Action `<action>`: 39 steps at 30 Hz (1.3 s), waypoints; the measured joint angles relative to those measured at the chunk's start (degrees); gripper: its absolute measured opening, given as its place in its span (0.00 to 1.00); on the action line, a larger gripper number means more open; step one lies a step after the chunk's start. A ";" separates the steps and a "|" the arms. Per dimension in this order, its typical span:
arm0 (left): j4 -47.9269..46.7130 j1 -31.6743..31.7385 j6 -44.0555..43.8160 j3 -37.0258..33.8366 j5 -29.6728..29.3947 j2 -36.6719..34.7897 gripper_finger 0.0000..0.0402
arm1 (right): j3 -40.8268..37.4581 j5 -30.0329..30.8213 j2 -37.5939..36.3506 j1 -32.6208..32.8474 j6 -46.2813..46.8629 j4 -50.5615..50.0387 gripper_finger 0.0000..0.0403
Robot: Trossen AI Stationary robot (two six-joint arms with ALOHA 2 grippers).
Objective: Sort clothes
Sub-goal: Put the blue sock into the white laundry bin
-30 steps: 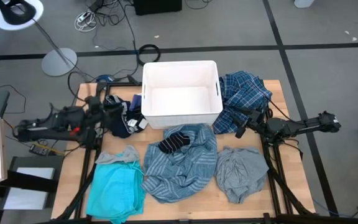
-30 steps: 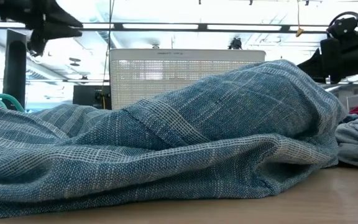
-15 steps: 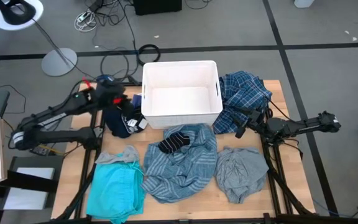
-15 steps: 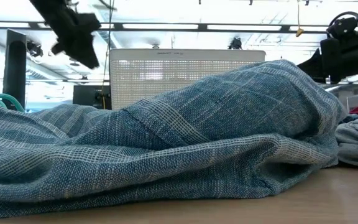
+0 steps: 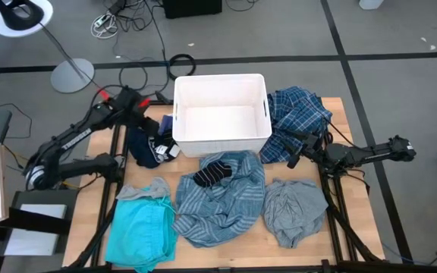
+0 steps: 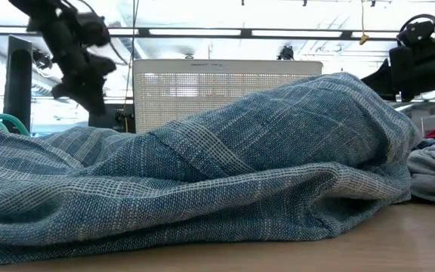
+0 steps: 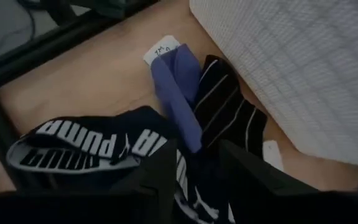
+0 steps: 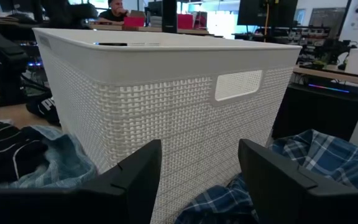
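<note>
The blue piece's lower end (image 7: pixel 192 140) is uncovered against the dark pieces. The blue piece will come away by itself when I lift it.
A pile of small dark pieces (image 5: pixel 149 148) lies on the table left of the white bin (image 5: pixel 218 76). In the left wrist view it shows a dark waistband piece (image 7: pixel 86 140), a blue piece (image 7: pixel 179 93) and a dark striped piece (image 7: pixel 225 112). My left gripper (image 5: pixel 150 127) is open above this pile, empty (image 7: pixel 197 165). My right gripper (image 5: pixel 294 148) is open and empty over the navy-white plaid shirt (image 5: pixel 298 114), facing the bin (image 8: pixel 166 93). The blue-grey striped shirt (image 5: pixel 218 197) carries another dark striped piece (image 5: pixel 212 173). The turquoise garment (image 5: pixel 143 231) and the grey one (image 5: pixel 294 212) lie near the front edge.
The white bin stands at the table's far middle with nothing showing inside it. In the low view the striped shirt (image 6: pixel 202 174) fills the foreground and hides most of the table. A floor lamp (image 5: pixel 21 15) and cables lie beyond the far edge.
My left arm has swung up from lying level along the table's left side and gone toward the far edge. Its gripper now tips down over the dark pile beside the bin. The clothes have not moved.
</note>
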 joint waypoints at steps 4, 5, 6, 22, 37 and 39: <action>3.30 1.01 3.60 -0.17 2.45 6.27 0.32 | 0.00 0.00 -0.01 -0.02 0.00 0.00 0.54; 4.33 0.99 4.42 -0.17 2.62 7.94 0.32 | 0.00 0.00 0.01 -0.02 0.00 0.00 0.54; 5.84 0.99 4.73 -0.17 2.86 9.95 0.32 | 0.00 0.00 0.01 -0.02 0.00 0.00 0.54; 14.55 1.04 5.72 3.41 -0.02 29.65 0.30 | 0.00 0.00 0.01 -0.02 0.00 0.00 0.54; 7.56 0.82 -0.55 5.43 -0.18 29.10 0.00 | 0.00 0.01 0.01 -0.01 0.00 0.00 0.54; 6.14 0.55 -0.69 6.32 -0.31 27.57 0.00 | 0.00 0.00 0.01 0.00 0.00 0.00 0.54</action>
